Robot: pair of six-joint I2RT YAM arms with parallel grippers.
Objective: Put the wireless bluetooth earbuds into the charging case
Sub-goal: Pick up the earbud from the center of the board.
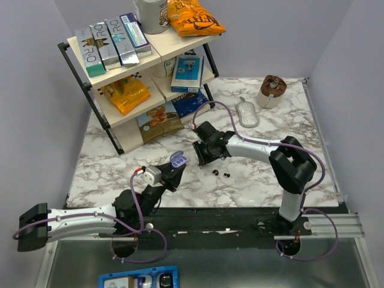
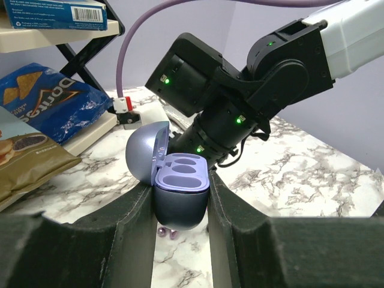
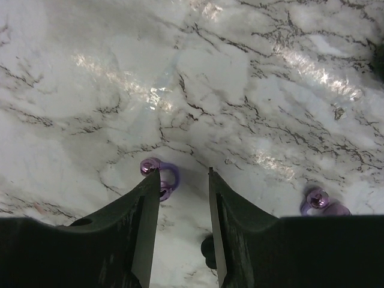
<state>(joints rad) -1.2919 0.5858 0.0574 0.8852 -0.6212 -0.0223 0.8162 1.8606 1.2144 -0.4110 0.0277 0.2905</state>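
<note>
The nearer purple earbud (image 3: 151,165) is under the end of one finger of the robot's right gripper, so the robot should move the open fingers around the earbud's curved band (image 3: 174,173) before it closes them.
My left gripper (image 1: 176,168) is shut on the lavender charging case (image 1: 178,159), holding it above the marble table. The case's lid is open and its four wells (image 2: 183,170) are empty, and it sits squeezed between my left gripper's fingers (image 2: 135,228). Two purple earbuds lie loose on the table (image 1: 221,174). In the right wrist view, one earbud (image 3: 167,177) lies at the left fingertip, mostly on its inner side and partly hidden by it. The other earbud (image 3: 318,200) is off to the right. My right gripper (image 3: 183,174) hangs open just over the table, with bare marble and a small black object between its fingers. It is close beside the case (image 2: 180,192).
A wooden shelf rack (image 1: 129,72) with boxes and chip bags stands at the back left. A grey oval object (image 1: 246,113) and a brown-topped cup (image 1: 272,90) sit at the back right. A blue tray (image 1: 138,279) lies below the table's near edge.
</note>
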